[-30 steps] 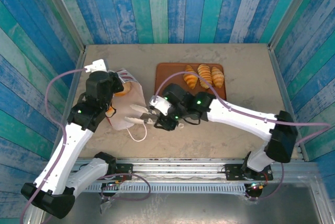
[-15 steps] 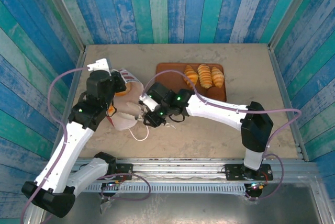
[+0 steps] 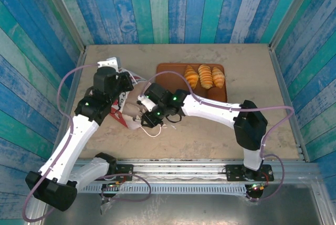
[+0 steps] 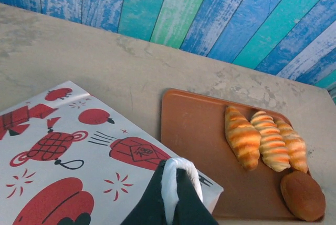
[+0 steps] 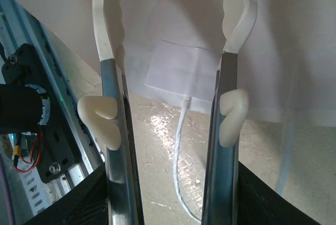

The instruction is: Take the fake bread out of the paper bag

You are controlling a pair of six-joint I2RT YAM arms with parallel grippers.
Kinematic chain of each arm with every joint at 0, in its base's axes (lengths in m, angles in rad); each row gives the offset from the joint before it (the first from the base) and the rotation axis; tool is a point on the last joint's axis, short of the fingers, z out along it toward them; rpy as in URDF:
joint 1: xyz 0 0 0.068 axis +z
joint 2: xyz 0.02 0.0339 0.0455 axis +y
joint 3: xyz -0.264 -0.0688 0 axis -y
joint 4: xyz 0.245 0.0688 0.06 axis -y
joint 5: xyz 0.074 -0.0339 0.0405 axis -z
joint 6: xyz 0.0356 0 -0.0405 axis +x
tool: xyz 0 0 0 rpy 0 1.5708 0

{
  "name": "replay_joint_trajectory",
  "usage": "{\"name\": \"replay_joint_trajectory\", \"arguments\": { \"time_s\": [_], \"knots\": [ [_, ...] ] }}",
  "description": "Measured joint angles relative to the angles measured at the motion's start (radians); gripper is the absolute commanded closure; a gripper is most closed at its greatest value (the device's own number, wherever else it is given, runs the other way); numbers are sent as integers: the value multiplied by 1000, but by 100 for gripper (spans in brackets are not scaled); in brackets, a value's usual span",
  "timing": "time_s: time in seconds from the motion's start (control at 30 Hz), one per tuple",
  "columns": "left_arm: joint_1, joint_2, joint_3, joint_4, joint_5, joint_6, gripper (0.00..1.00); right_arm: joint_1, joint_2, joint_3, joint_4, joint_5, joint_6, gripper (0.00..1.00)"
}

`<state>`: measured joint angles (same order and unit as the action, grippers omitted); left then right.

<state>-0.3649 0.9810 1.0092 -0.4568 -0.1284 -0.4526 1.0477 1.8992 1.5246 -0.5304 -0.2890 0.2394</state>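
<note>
My right gripper's open fingers have only white paper point(image 5: 170, 20) in front of them, so I should back out of the bag's opening point(image 3: 134, 122) and then reach in again around the bread.
The white paper bag point(image 4: 58, 146) with red prints lies on the table left of the tray, and its handle point(image 4: 181, 164) is pinched in my shut left gripper point(image 4: 177, 176). In the top view the left gripper point(image 3: 126, 81) holds the bag point(image 3: 122, 104) up at its far edge. My right gripper point(image 3: 142, 112) reaches into the bag's mouth. Its fingers stand open against the white paper inside point(image 5: 173, 30), with nothing between them. Three croissants point(image 4: 242, 136) and a brown roll point(image 4: 302, 194) of the fake bread lie on the tray. What is inside the bag is hidden.
The flat brown tray point(image 3: 167, 72) sits right of the bag near the back wall. The bag's second handle loop point(image 5: 178, 146) trails on the table toward the front rail point(image 3: 173, 167). Blue plank walls close in three sides.
My right gripper has moved left from beside the bag into its mouth. The left gripper has shifted right and toward the back, pulling the bag's handle along with it.
</note>
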Motion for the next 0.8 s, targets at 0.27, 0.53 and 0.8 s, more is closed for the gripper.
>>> {"name": "replay_joint_trajectory", "arguments": {
  "time_s": [0.27,0.53,0.8],
  "knots": [
    [0,0,0,23,28,-16,100,-17,89,100,-16,-48,-1,43],
    [0,0,0,27,37,-20,100,-17,190,221,-72,-51,-11,42],
    [0,0,0,31,35,-24,100,-14,255,288,-123,-30,-31,47]
  ]
}}
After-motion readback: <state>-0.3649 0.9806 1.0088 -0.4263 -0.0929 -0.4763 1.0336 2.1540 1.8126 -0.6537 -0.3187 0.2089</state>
